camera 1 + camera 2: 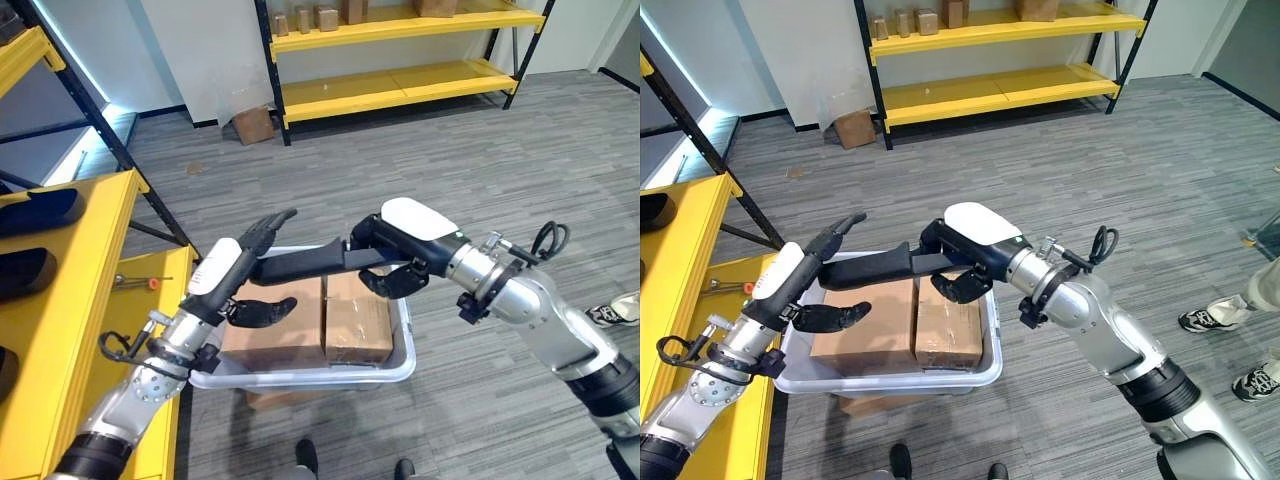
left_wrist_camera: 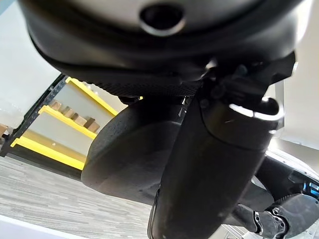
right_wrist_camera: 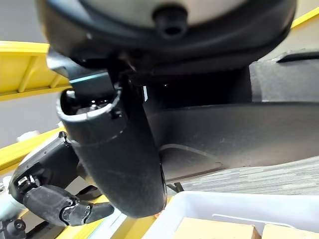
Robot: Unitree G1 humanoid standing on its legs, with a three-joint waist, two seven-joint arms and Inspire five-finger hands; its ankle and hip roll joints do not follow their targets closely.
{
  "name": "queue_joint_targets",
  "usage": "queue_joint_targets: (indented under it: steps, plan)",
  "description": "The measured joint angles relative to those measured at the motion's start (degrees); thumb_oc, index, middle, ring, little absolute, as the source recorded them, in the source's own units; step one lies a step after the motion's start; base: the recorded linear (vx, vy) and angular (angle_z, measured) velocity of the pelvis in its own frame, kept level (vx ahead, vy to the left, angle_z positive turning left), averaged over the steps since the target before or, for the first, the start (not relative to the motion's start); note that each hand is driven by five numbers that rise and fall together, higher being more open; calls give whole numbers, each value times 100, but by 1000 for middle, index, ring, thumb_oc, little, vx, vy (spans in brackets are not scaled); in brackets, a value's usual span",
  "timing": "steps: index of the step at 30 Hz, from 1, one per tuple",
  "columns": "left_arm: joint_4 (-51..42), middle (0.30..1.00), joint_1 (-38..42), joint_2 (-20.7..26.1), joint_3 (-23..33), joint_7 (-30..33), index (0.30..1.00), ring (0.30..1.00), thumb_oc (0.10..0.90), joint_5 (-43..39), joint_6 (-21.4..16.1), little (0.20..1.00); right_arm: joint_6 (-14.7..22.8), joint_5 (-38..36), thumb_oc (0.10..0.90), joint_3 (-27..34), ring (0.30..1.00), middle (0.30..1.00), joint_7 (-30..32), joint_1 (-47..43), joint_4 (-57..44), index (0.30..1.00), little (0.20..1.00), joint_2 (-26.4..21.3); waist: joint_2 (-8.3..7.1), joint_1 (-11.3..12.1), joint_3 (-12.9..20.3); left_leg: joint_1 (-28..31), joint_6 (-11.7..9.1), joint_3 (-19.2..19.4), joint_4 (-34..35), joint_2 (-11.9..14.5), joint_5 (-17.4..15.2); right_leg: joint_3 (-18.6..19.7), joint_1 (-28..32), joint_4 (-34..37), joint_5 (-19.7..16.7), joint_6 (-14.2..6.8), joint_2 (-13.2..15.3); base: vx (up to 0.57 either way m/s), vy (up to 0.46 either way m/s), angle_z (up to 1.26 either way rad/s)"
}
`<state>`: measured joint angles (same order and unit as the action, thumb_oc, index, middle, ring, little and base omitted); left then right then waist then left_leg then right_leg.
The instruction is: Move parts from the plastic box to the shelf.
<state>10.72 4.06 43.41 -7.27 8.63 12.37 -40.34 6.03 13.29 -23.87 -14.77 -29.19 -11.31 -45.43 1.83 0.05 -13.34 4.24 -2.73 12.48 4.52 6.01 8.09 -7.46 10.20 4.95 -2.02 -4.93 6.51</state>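
Observation:
The long black part (image 1: 298, 263) sticks out straight from the robot's right gripper (image 1: 358, 258), so it will stay stiff when the left gripper carries it by one end.
A long black part (image 1: 310, 262) hangs level over the clear plastic box (image 1: 300, 378). My right hand (image 1: 400, 248) is shut on its right end, fingers curled underneath. My left hand (image 1: 238, 268) is at the part's left end, open, with its fingers pointing up and its thumb (image 1: 262, 311) spread below the part. The box holds two cardboard cartons (image 1: 358, 318) side by side. In the right wrist view the black part (image 3: 234, 134) runs to the right above the box rim (image 3: 219, 201).
A yellow shelf (image 1: 85, 330) at my left carries three black parts (image 1: 40, 210) and a small tool (image 1: 135, 283). A second yellow rack (image 1: 400, 85) with small cartons stands at the back. A carton (image 1: 253, 125) lies on the floor. A person's shoe (image 1: 615, 310) shows at the right.

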Motion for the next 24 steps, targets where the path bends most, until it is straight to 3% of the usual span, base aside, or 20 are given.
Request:
queue_joint_targets:
  steps: [18, 24]
  plan:
    - [69, 300, 96, -259, -56, 127, 300, 300, 400, -60, 54, 300, 21, -3, 400, 24, 300, 300, 31, 0, 0, 300, 300, 19, -3, 5, 1, 32, 0, 12, 0, 4, 0, 17, 21, -2, -4, 2, -6, 0, 0, 0]
    - [58, 300, 90, -457, -50, 535, 300, 300, 400, 188, 51, 300, 2, -3, 400, 37, 300, 300, 183, -8, 1, 300, 300, 57, -13, 32, 5, 43, 1, 6, -1, 6, 2, 14, 38, -5, -9, 1, -18, -11, -12, 0]
